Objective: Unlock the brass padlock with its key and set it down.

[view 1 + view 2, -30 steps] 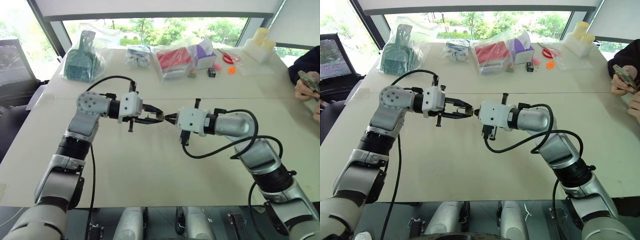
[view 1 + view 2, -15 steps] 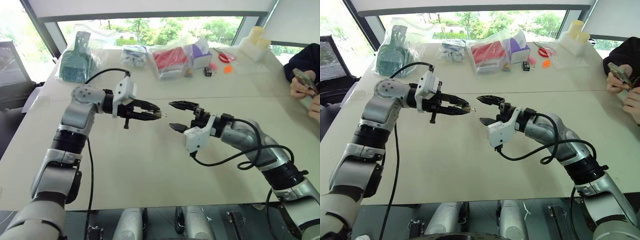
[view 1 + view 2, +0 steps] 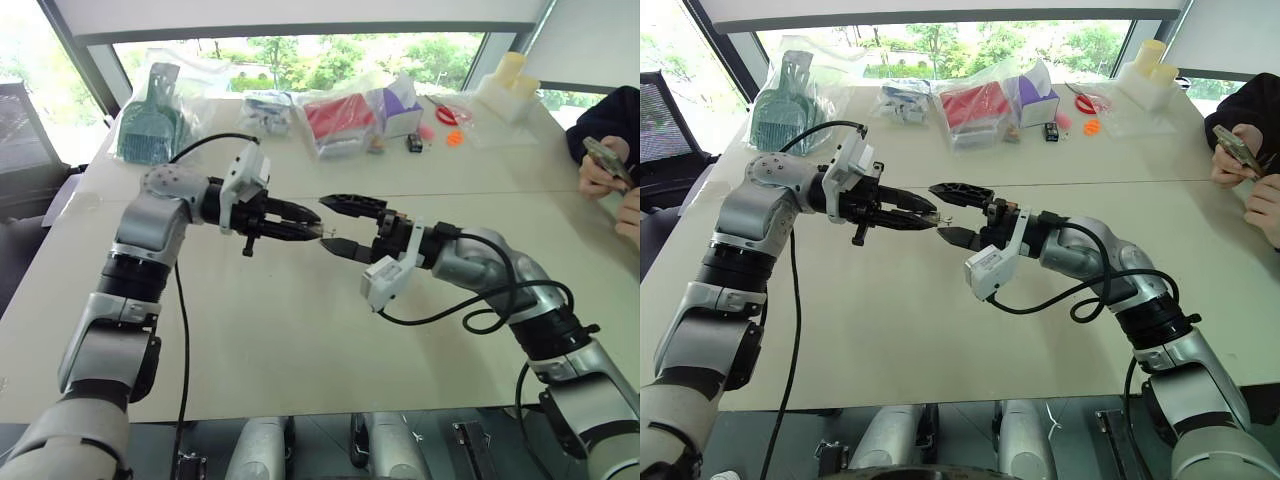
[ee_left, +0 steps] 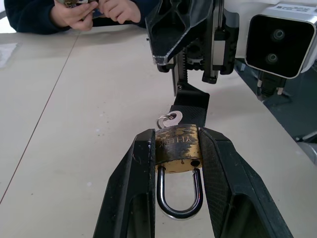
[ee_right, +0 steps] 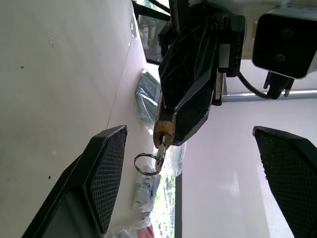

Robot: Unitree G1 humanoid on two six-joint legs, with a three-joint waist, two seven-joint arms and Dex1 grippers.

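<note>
I should hold the padlock's key end (image 5: pixel 164 130) with my right gripper, because the padlock's shackle (image 4: pixel 180 214) points back between my left gripper's fingers. This will free my left gripper to open the shackle.
The brass padlock (image 4: pixel 177 148) is clamped by its body between the black fingers of my left gripper (image 3: pixel 314 229), above the middle of the table. Its silvery shackle (image 4: pixel 179 196) points back toward the wrist. The key (image 5: pixel 161 147) sticks out of the padlock's far end, with a small ring (image 5: pixel 145 163) hanging from it. My right gripper (image 3: pixel 952 213) faces the left one tip to tip and is open. Its fingers (image 5: pixel 106 168) stand wide on either side of the key without touching it.
Along the far edge of the table (image 3: pixel 300 330) lie bagged items: a green brush set (image 3: pixel 150 125), a red pack (image 3: pixel 345 118), a purple box (image 3: pixel 405 105) and yellow cups (image 3: pixel 510 80). A person's hands (image 3: pixel 610 170) hold something at the right edge.
My right gripper was shut at the padlock's tip a second ago. It has let go, opened wide and rolled over. The left gripper has kept its hold on the padlock.
</note>
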